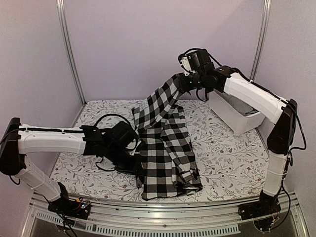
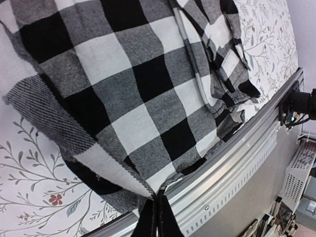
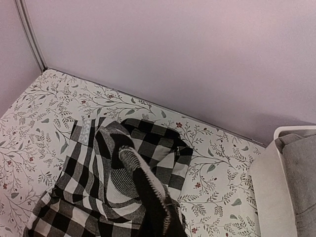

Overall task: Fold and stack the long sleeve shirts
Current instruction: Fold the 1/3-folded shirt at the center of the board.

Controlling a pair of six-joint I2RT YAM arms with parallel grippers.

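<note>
I should go on folding the hem inward until it is next to the folded layer [image 1: 179, 160], because my left gripper is pinching the hem and the shirt's middle [image 1: 157, 169] is flat.
A black-and-white checked long sleeve shirt [image 1: 165, 148] lies down the middle of the table, and one end of it is pulled up toward the back. My right gripper [image 1: 182, 82] is high above the table's back, shut on that raised end. In the right wrist view the cloth [image 3: 123, 173] drapes from the gripper [image 3: 165, 223] and hides its fingers. My left gripper [image 1: 137, 159] is low at the shirt's left edge near the front, shut on the hem. In the left wrist view its fingertips [image 2: 148, 217] pinch the shirt's [image 2: 123, 89] edge.
A white bin [image 1: 231, 117] stands at the back right under the right arm, with grey cloth [image 1: 245, 107] in it. It also shows in the right wrist view, the bin [image 3: 269, 187] and the grey cloth [image 3: 301, 168]. A metal rail [image 2: 232, 153] runs along the table's front edge.
</note>
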